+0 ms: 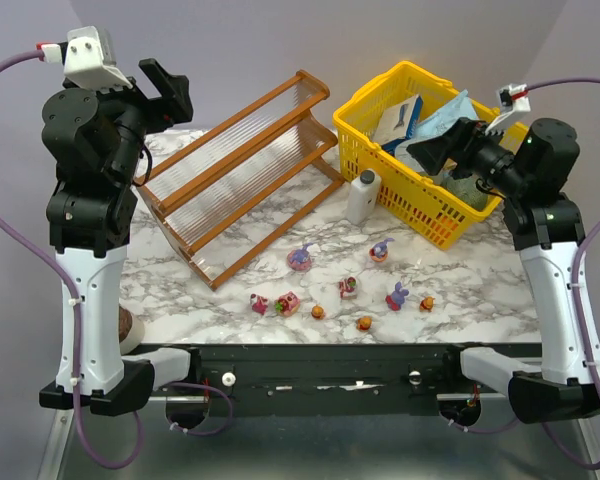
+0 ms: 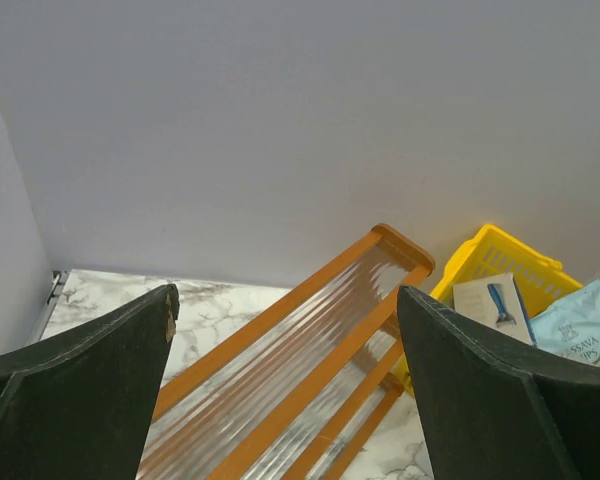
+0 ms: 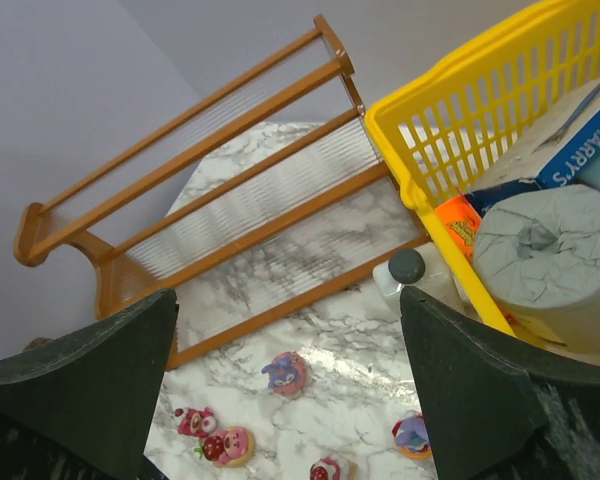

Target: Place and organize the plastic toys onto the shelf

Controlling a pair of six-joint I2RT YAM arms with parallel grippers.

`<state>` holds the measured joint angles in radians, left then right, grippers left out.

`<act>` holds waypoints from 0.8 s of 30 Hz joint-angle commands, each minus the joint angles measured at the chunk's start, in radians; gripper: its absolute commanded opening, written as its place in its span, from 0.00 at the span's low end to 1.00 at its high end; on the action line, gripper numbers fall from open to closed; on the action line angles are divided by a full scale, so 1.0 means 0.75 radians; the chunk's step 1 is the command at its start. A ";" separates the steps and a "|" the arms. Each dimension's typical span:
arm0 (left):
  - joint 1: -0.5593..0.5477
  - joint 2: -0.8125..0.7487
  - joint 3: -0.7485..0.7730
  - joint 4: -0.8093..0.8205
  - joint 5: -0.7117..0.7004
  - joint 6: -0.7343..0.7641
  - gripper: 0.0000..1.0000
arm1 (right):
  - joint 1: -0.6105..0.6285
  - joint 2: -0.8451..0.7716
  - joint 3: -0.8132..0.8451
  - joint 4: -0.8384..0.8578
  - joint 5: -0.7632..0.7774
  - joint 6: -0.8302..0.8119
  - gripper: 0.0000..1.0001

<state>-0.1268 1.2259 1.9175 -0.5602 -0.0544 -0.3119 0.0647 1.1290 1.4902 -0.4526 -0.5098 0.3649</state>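
The purple-and-pink toy nearest the shelf stands clear of its neighbours, so my open right gripper should keep going there and close on its purple figure.
Several tiny plastic toys lie scattered on the marble table in front of the shelf: a purple-and-pink one, another, a red one, a purple one, small orange ones and a pink pair. The wooden shelf with clear ribbed tiers stands slanted at the back and is bare. My left gripper is open and empty, raised above the shelf's left end. My right gripper is open and empty, raised by the basket, looking down on toys and the shelf.
A yellow basket of packaged goods stands at the back right, also in the right wrist view. A small white bottle stands between basket and shelf. The table's front edge runs just below the toys.
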 commanded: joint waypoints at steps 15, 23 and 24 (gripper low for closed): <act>-0.005 -0.197 -0.374 0.133 0.115 0.042 0.99 | 0.605 0.045 -0.592 0.393 0.109 -0.390 1.00; -0.005 -0.205 -0.427 0.166 0.201 -0.012 0.99 | 0.677 0.282 -0.715 0.568 0.062 -0.472 1.00; -0.005 -0.203 -0.434 0.166 0.205 -0.016 0.99 | 0.685 0.303 -0.727 0.591 0.060 -0.472 1.00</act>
<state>-0.1268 1.0882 1.6108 -0.4717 0.0456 -0.3042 0.5526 1.3067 0.9932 -0.1406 -0.4393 0.0635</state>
